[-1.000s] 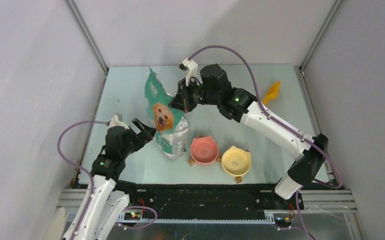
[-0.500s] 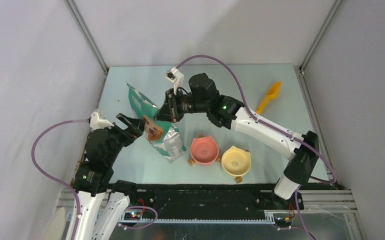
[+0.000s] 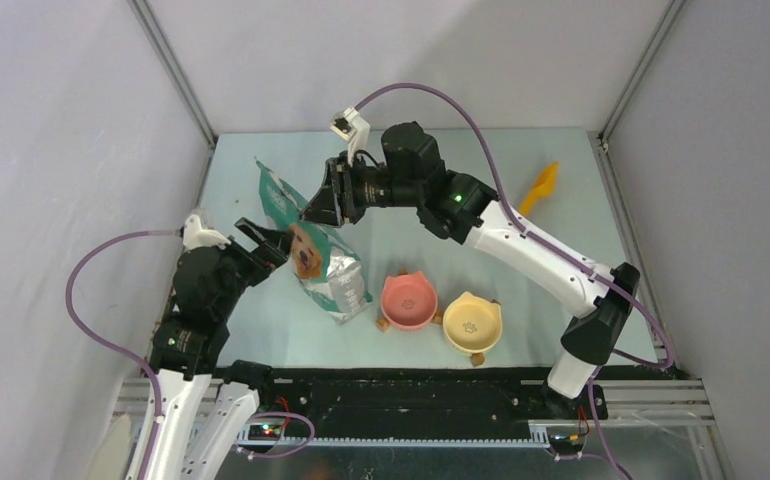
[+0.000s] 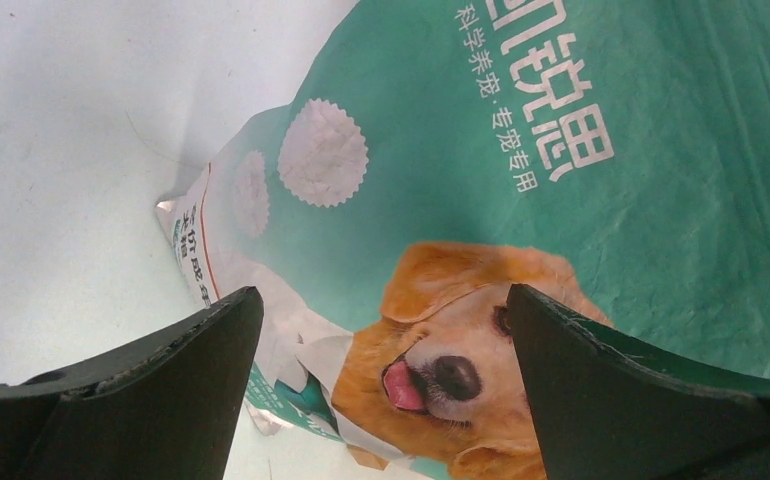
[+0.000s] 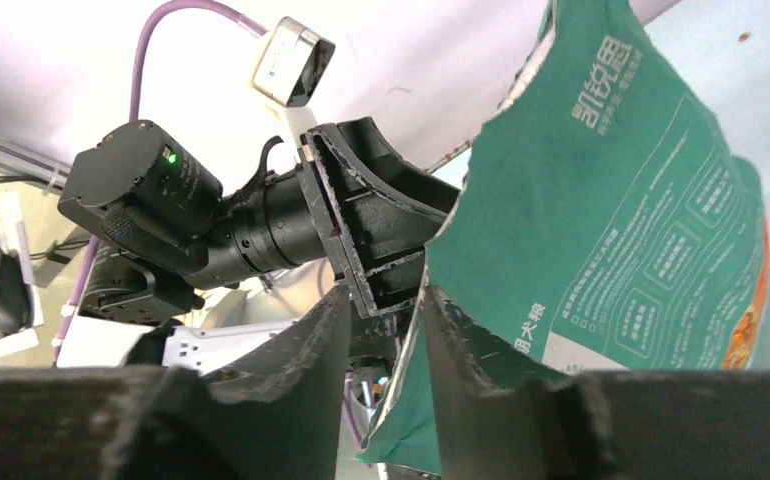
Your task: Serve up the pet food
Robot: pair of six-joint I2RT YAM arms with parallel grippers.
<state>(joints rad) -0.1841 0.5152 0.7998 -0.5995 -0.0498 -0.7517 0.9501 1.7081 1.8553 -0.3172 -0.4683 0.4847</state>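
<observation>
My left gripper needs to move outward, go up and pinch the bag's torn top edge [image 5: 469,172], because its open fingers face the dog print [image 4: 461,345], below that edge.
The green-white foil bag [image 3: 326,270] with the golden dog stands tilted left of the table's middle. The pet food is hidden inside it. My right gripper [image 3: 313,210] is at the bag's torn top edge. In the right wrist view its jaws [image 5: 389,300] stand apart, open, and the bag's edge [image 5: 611,220] lies against the right-hand finger only. My left gripper [image 3: 264,238] is wide open just left of the bag. In the left wrist view the dog print on the bag [image 4: 561,200] fills the gap between the left gripper's [image 4: 381,295] fingers, untouched.
A pink cat-eared bowl [image 3: 408,300] and a yellow one [image 3: 472,322] sit side by side right of the bag, near the front edge. An orange scoop [image 3: 542,186] lies at the back right. Grey walls close in the pale table [image 3: 431,240].
My right gripper's jaws have parted from the bag's top edge. Over the last second the bag swung left and leaned over. My left arm rose, still open.
</observation>
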